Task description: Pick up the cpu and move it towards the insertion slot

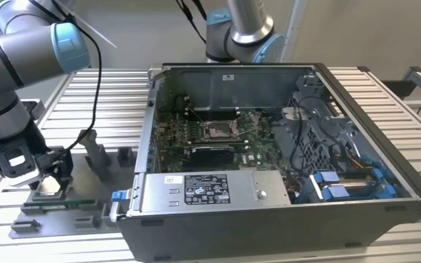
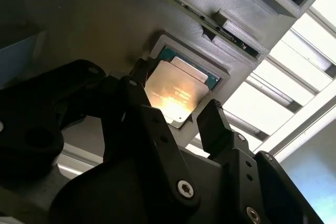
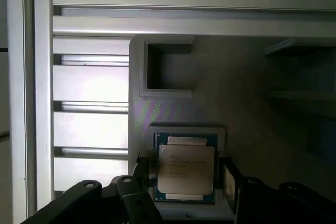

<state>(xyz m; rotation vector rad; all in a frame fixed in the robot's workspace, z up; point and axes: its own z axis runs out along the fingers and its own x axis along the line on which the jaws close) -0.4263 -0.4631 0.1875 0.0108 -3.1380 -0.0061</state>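
Observation:
My gripper will lift the cpu free and leave the holder plate behind, because the pocket's grey rim ends short beside my fingers.
The cpu, a flat square chip with a shiny metal top, lies in a shallow square pocket of a grey holder plate at the exterior view's left. My gripper hangs low over it, open. One black finger stands close beside each of two opposite edges of the chip. The insertion slot, a silver-framed square socket with wire levers, sits on the motherboard inside the open computer case, well to the exterior view's right of the gripper.
The open computer case holds a power supply, cables and blue drive clips. A green memory stick lies on the holder plate just in front of the chip. Upright grey posts rise from the plate. A slatted metal table surrounds everything.

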